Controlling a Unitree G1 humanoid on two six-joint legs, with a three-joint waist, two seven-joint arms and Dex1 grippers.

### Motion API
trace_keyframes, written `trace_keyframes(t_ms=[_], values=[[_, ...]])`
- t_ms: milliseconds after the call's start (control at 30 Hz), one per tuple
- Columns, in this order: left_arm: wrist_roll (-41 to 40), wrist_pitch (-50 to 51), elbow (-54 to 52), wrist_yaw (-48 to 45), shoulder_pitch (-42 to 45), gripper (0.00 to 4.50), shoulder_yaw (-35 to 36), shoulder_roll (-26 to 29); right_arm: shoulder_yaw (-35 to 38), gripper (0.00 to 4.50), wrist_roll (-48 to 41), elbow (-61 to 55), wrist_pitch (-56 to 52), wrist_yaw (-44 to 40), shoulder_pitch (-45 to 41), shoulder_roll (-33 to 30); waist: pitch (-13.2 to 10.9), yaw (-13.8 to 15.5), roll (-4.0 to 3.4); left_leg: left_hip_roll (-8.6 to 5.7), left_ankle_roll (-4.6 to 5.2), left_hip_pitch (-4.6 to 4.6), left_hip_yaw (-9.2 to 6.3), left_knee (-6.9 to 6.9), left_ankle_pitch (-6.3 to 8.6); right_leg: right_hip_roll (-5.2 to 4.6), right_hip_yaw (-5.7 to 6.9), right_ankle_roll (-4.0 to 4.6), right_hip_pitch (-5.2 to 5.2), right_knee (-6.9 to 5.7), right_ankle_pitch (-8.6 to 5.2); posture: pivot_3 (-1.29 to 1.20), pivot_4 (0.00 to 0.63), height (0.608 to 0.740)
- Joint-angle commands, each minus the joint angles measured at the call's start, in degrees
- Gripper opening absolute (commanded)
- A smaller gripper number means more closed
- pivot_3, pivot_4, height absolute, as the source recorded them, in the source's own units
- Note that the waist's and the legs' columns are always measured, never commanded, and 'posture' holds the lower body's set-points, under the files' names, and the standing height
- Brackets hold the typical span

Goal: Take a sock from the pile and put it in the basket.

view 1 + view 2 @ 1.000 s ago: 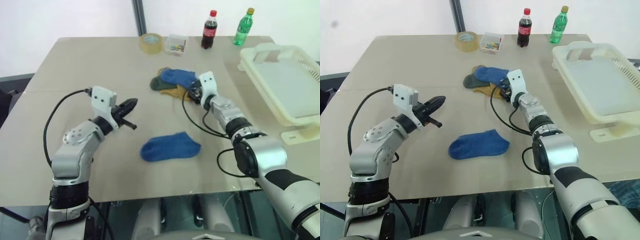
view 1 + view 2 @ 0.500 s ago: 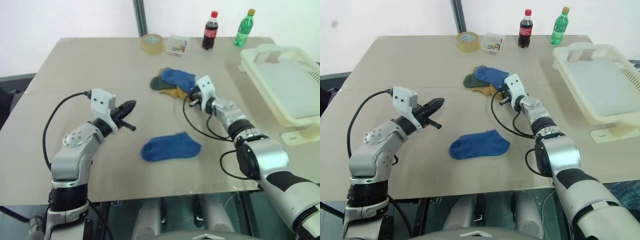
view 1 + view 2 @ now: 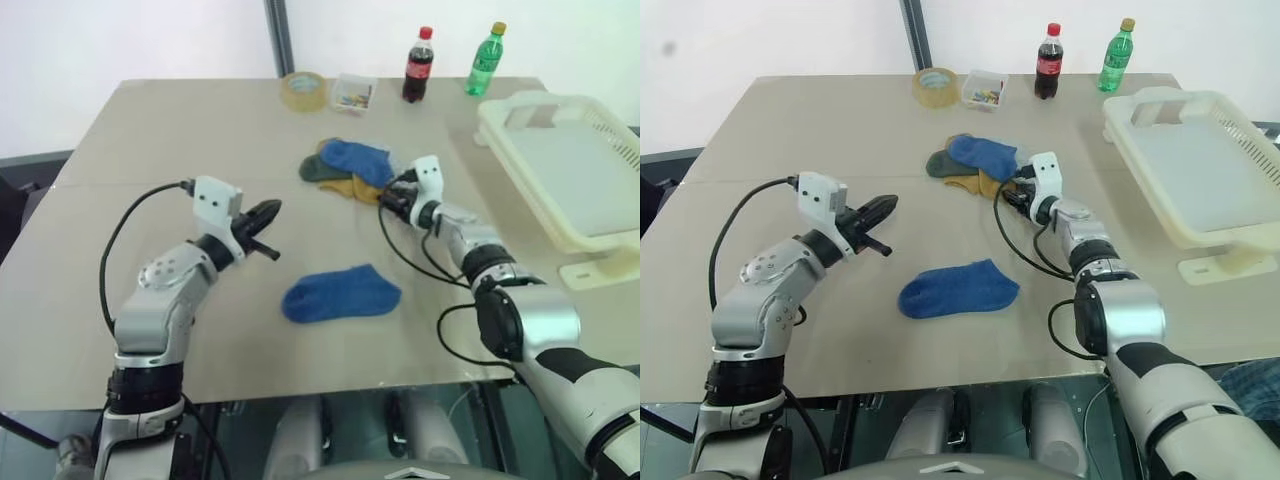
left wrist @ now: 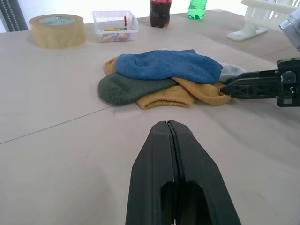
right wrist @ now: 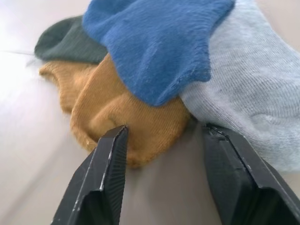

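Observation:
The blue sock's cuff [image 5: 185, 80] is above my right gripper's fingers, which sit low at the mustard sock [image 5: 143, 133], so I should lift my right gripper and pinch the cuff first.
The pile [image 3: 346, 168] of socks lies at mid-table, with a blue sock [image 5: 154, 42] on top of mustard [image 5: 131, 117], dark green [image 5: 65, 44] and light grey [image 5: 248, 93] ones. My right gripper [image 5: 166, 131] is open and low at the pile's right edge. One finger [image 5: 112, 154] touches the mustard sock and the other stands beside the grey one, with nothing gripped. My left gripper [image 4: 168, 125] is shut and empty, hovering well to the left of the pile [image 4: 164, 75] and pointing at it. The cream basket [image 3: 575, 165] sits empty at the table's right edge.
A lone blue sock [image 3: 340, 293] lies flat near the table's front, between my arms. At the back stand a tape roll [image 3: 303, 88], a small clear box [image 3: 352, 90], a cola bottle [image 3: 419, 65] and a green bottle [image 3: 484, 60].
My right gripper has drawn slightly back and to the right from the pile, and its wrist has rolled. The socks lie as before. The left arm has shifted slightly to the right.

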State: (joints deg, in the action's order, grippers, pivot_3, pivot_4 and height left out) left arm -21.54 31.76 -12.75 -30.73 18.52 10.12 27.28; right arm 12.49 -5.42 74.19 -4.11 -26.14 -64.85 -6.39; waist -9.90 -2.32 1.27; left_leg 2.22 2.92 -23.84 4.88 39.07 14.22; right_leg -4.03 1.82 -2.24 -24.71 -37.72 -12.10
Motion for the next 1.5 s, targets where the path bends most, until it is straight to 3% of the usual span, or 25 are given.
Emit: trace_keyframes(t_ms=[33,167,367,467,567,933,1033,1133,1500], values=[[-0.11,-0.96,-1.39,0.41,0.84,0.0,-0.05,0.2,3.78,2.29,-3.35,0.77,-0.78,2.48,-2.01,1.09,0.0,0.0,0.0,0.0,0.0,0.0,0.0,0.0,0.0,0.0,0.0,0.0,0.0,0.0,0.0,0.0,0.15,0.74],[-0.18,-0.74,-2.54,1.02,0.08,0.0,0.76,0.56,3.44,2.29,-2.7,0.92,0.53,2.85,-3.06,2.3,-0.01,-0.06,-0.01,0.0,0.0,0.0,-0.01,0.0,0.0,0.0,0.0,0.0,-0.01,0.0,0.0,0.0,0.15,0.74],[0.03,-0.89,-4.3,2.07,-1.7,0.0,1.09,0.83,-7.59,2.29,8.16,1.24,5.11,0.91,-1.52,3.6,-0.02,-0.2,-0.02,0.01,0.0,-0.01,0.06,-0.12,0.0,0.01,-0.06,0.01,-0.07,0.05,0.0,0.0,0.15,0.74],[0.07,-0.91,-4.67,2.71,-1.97,0.0,1.09,0.67,-12.45,1.43,12.62,1.63,5.71,0.05,-0.03,3.91,-0.01,-0.23,-0.01,0.01,0.0,-0.01,0.08,-0.13,0.0,0.0,-0.09,0.0,-0.09,0.08,0.0,0.0,0.15,0.74],[0.08,-0.98,-4.88,3.06,-2.18,0.0,0.9,0.52,-14.71,0.03,14.6,1.92,5.49,-0.47,1.12,3.78,0.0,-0.21,0.0,0.01,-0.01,0.04,0.07,-0.14,0.0,0.0,-0.09,0.01,-0.07,0.04,0.0,0.0,0.15,0.74],[-0.18,-1.17,-4.56,3.36,-2.24,0.0,0.5,0.35,-16.03,0.03,15.4,0.3,5.52,-4.41,3.85,-0.32,0.02,0.24,0.01,-0.01,-0.01,0.09,0.0,-0.14,0.01,-0.06,-0.02,0.02,0.01,0.06,-0.01,0.0,0.15,0.74],[-0.04,-1.39,-3.89,3.14,-1.89,0.0,0.04,0.22,-14.05,0.93,12.92,-0.47,4.77,-7.07,3.95,-1.48,0.02,0.42,0.01,-0.03,-0.01,0.08,-0.06,-0.14,0.01,-0.08,0.04,0.02,0.04,0.09,-0.01,0.0,0.15,0.74],[0.08,-1.6,-2.89,2.72,-1.03,0.0,-0.4,0.24,-11.89,2.12,10.39,-1.56,4.09,-7.2,3.44,-1.93,0.02,0.17,0.01,-0.03,0.0,0.08,-0.06,-0.14,0.01,-0.07,0.04,0.02,0.05,0.1,-0.01,0.0,0.15,0.74],[0.08,-1.93,-1.58,2.01,0.19,0.0,-1.52,0.2,1.13,2.12,-3.33,-2.24,-3.1,-4.47,-0.91,0.47,-0.01,0.01,-0.01,-0.01,0.09,0.02,-0.04,-0.18,0.06,-0.05,0.03,0.02,-0.01,0.11,-0.01,0.0,0.15,0.74]])
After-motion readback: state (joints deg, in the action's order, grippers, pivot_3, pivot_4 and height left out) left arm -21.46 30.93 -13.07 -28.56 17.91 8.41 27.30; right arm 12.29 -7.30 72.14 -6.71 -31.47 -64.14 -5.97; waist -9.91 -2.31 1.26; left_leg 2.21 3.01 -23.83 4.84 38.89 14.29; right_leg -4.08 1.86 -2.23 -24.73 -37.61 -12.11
